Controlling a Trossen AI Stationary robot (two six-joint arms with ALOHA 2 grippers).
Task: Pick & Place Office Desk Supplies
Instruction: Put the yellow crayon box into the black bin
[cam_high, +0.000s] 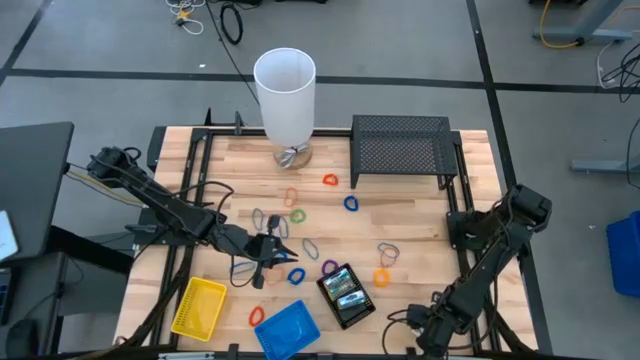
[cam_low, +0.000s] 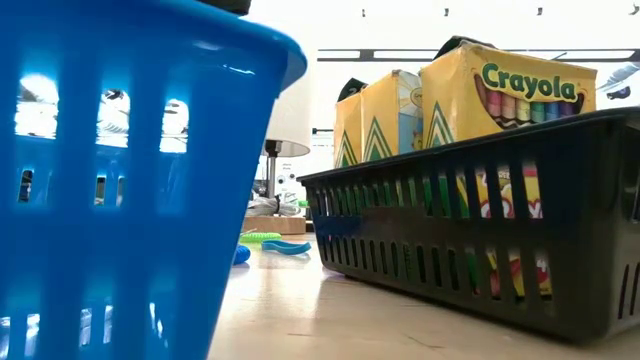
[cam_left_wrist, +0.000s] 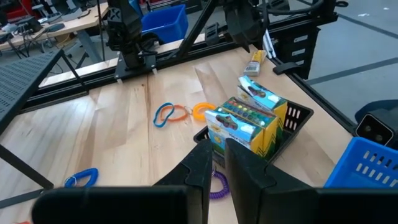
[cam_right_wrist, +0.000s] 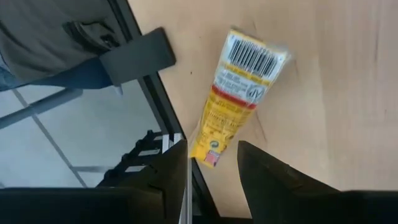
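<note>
The yellow packet's lower end (cam_right_wrist: 210, 149) sits at a slant between the fingers of the robot's right gripper, so that gripper should turn to line up and take hold of the packet's red band (cam_right_wrist: 233, 98).
A small yellow printed packet (cam_right_wrist: 239, 93) with a barcode lies flat on the wood by the table's near right edge. My right gripper (cam_right_wrist: 211, 165) hangs over it, pointing steeply down and open, its fingers either side of the packet's lower end. My left gripper (cam_left_wrist: 217, 165) hovers left of centre, part open, with nothing seen between its fingers. Ahead of it stands the black tray (cam_left_wrist: 298, 118) with green-yellow crayon boxes (cam_left_wrist: 245, 121) upright inside. Coloured rubber-band loops (cam_high: 300, 215) lie scattered on the table. A blue tray (cam_high: 285, 328) and a yellow tray (cam_high: 198, 305) sit at the near edge.
A tall white cylinder (cam_high: 285, 95) and a black mesh rack (cam_high: 400, 145) stand at the far side. A black frame rail (cam_right_wrist: 158, 112) runs along the table edge right beside the packet. A purple loop (cam_left_wrist: 219, 185) lies just ahead of my left gripper.
</note>
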